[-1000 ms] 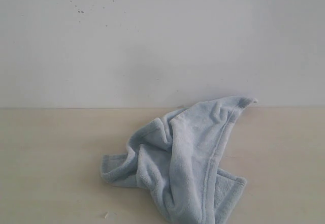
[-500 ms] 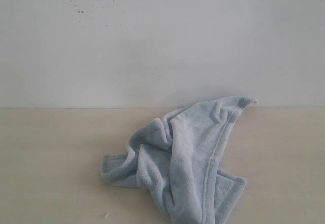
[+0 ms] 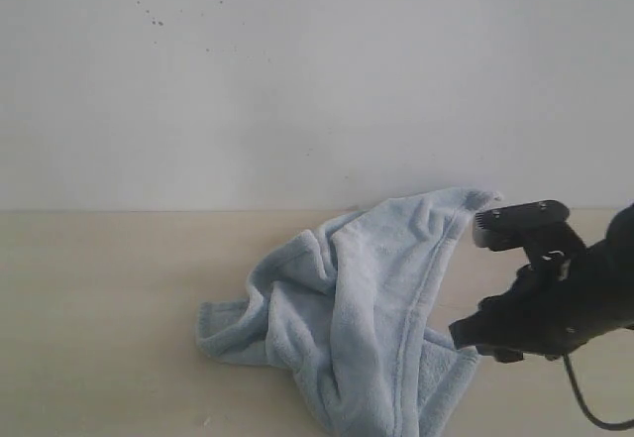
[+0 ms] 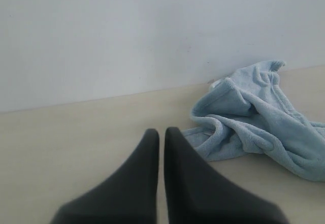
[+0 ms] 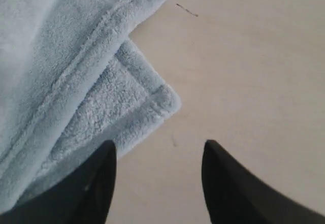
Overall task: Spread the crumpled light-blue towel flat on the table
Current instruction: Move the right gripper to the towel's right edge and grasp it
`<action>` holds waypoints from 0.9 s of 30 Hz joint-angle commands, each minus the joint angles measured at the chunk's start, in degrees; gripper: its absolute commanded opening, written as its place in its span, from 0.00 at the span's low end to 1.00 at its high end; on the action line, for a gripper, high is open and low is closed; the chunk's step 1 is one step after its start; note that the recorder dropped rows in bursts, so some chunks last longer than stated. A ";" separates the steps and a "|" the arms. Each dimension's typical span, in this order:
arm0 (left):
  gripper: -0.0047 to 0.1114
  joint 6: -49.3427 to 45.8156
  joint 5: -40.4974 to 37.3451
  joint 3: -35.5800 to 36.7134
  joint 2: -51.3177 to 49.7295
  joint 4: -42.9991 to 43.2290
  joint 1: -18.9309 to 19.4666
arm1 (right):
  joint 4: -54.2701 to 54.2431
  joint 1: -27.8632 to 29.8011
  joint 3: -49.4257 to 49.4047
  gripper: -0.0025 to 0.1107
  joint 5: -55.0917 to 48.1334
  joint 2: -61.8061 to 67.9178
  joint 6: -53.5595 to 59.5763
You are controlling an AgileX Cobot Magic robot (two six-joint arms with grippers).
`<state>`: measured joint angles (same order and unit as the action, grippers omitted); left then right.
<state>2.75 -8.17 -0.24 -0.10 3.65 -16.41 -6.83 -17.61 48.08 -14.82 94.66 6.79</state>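
The towel's hemmed corner (image 3: 466,359) goes under the fold that lies over it, so the crumpled towel (image 3: 342,303) will get dragged along, still bunched up, when the robot pulls that corner.
The light-blue towel (image 3: 347,308) lies crumpled in a heap on the beige table (image 3: 99,288), one end drawn up towards the wall. My right gripper (image 3: 466,336) hovers at the towel's near right side. It is open (image 5: 158,145) over bare table (image 5: 244,71), with a hemmed towel corner (image 5: 165,99) just beyond one fingertip and nothing between the fingers. My left gripper (image 4: 161,131) is shut and empty, high over the table (image 4: 76,132), apart from the towel (image 4: 264,127). It does not show in the exterior view.
A white wall (image 3: 317,80) rises right behind the table, close to the towel's far end. A small speck (image 3: 206,419) lies on the table left of the towel. A thin dark mark (image 5: 187,10) sits on the tabletop near the hem.
My right arm has come into the exterior view from the right and now stands beside the towel's near right corner. The towel has not moved.
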 commanded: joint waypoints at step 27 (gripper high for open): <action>0.08 -0.31 0.72 0.24 0.10 0.01 -0.14 | 0.12 -2.39 -6.21 0.03 -6.68 1.50 0.95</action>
<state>2.75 -8.17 -0.24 -0.10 3.65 -16.41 -7.34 -19.97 45.56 -19.47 102.04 6.70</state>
